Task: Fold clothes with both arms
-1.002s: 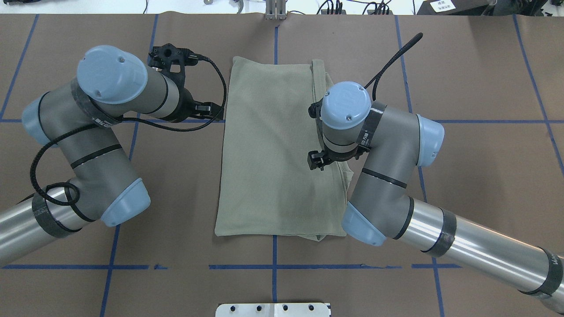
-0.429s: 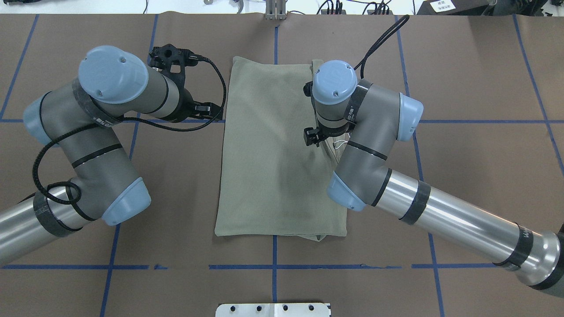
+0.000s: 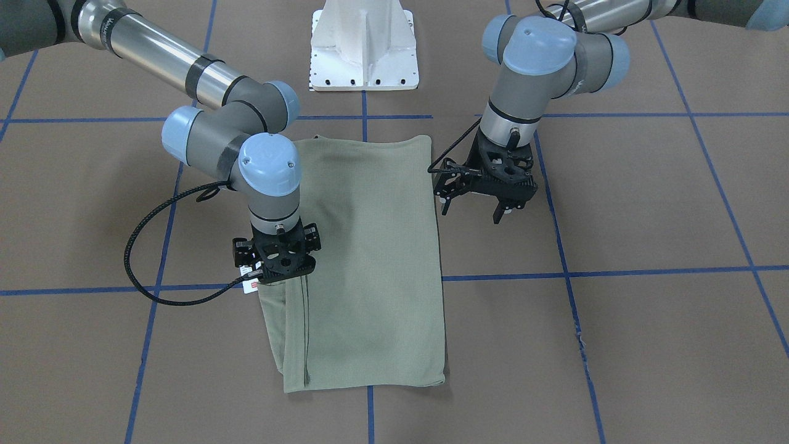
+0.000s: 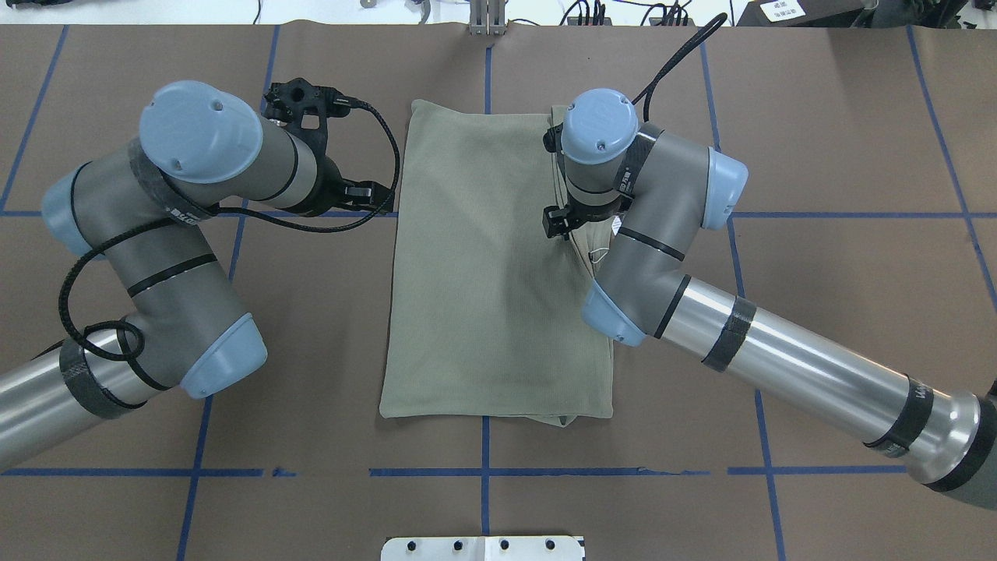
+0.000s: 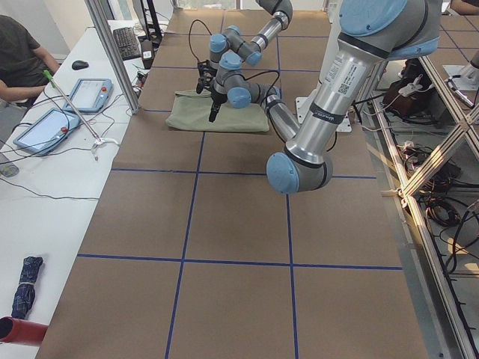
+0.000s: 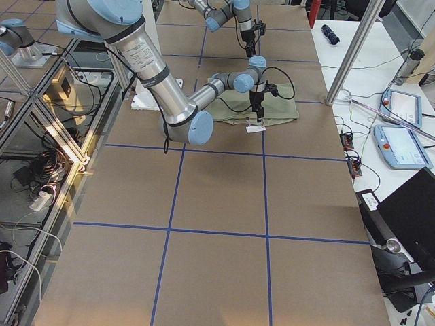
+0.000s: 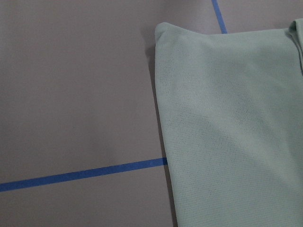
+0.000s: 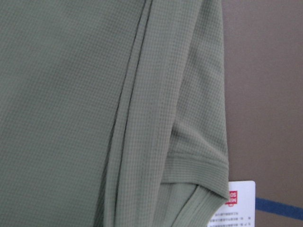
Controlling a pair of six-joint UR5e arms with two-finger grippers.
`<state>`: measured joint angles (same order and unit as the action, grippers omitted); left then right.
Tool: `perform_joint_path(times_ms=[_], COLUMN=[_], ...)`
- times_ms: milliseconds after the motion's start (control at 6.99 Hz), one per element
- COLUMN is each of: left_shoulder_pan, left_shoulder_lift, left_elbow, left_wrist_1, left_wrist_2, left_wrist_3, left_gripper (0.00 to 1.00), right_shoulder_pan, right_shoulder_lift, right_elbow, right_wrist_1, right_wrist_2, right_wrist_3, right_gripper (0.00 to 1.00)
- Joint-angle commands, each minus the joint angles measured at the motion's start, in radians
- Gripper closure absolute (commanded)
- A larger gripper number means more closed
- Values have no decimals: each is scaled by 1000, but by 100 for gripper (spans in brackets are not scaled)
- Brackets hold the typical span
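Next, my right gripper takes the strip's far end (image 3: 294,380) and spreads it flat first, because the shirt's top layer folds back in a strip (image 3: 296,322) along the tag's side.
The sage-green shirt (image 4: 491,273) lies flat on the brown table, folded into a long rectangle, and also shows in the front view (image 3: 370,259). Its white hang tag (image 3: 249,285) pokes out at the edge with the loose layers and shows in the right wrist view (image 8: 239,203). My right gripper (image 3: 278,262) points straight down over that edge, near the far end. Its fingers are wide open. My left gripper (image 3: 471,211) hovers open and empty beside the shirt's other long edge, apart from the cloth.
The white pedestal base (image 3: 363,49) stands at the robot's side of the table. Blue tape lines (image 4: 484,472) cross the brown cover. A side table with tablets (image 5: 90,93) and a seated person (image 5: 19,52) lie beyond the far side.
My right arm has moved along the shirt's tagged edge, away from the robot toward the far end. The left arm and the shirt have not moved.
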<state>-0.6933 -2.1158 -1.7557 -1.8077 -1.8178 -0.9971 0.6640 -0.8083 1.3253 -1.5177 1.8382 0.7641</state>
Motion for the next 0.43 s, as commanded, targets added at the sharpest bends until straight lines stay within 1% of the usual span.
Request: perform_joint_path(times_ms=[0, 286], left_shoulder_pan=[0, 0], left_shoulder_lift=[-3, -9], left_elbow=[1, -1], left_wrist_1=[1, 2], left_wrist_2=[0, 0], left_wrist_3=[-2, -3], left_gripper=[0, 0], right_shoulder_pan=[22, 60], right_shoulder_lift=[-8, -43], right_elbow=[-9, -8], right_wrist_1=[1, 1], right_wrist_2=[13, 32], right_wrist_3=[-20, -72], right_gripper=[0, 0])
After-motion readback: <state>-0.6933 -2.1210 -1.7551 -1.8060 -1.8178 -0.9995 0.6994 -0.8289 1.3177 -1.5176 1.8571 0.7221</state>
